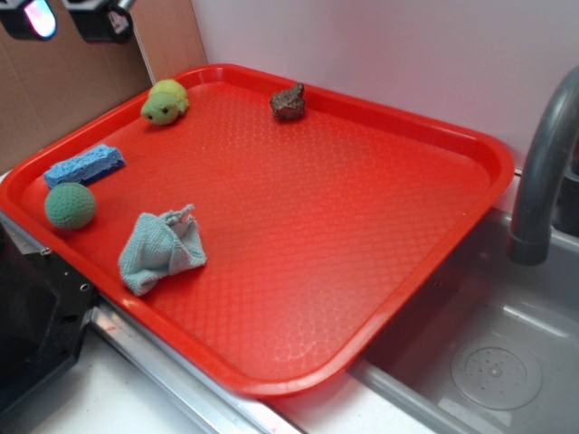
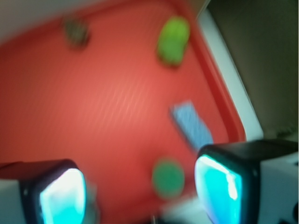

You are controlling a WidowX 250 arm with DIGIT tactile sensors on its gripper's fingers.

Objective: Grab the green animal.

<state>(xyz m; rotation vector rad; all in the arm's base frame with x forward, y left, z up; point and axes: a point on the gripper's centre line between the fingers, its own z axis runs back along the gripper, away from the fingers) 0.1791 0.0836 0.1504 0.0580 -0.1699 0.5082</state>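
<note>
I expect the green animal (image 1: 164, 105) to hold its shape and sag only a little when I lift it by its green end, because the yellow back (image 1: 171, 89) looks plump and round.
The green animal (image 1: 164, 100) is a small yellow-green plush with dark dot eyes, lying in the far left corner of the red tray (image 1: 362, 271). In the blurred wrist view it shows as a bright green blob (image 2: 173, 40) at the top. My gripper (image 1: 74, 18) hangs high at the top left of the exterior view, above and left of the animal, only its fingertips showing. In the wrist view the gripper (image 2: 140, 191) is open and empty, its two cyan-padded fingers far apart over the tray.
On the tray lie a blue sponge (image 1: 84, 165), a dark green knitted ball (image 1: 70, 205), a crumpled grey-blue cloth (image 1: 160, 250) and a brown lumpy figure (image 1: 288, 102). A grey faucet (image 1: 543, 172) and sink basin (image 1: 488, 362) stand at the right. Cardboard wall behind left.
</note>
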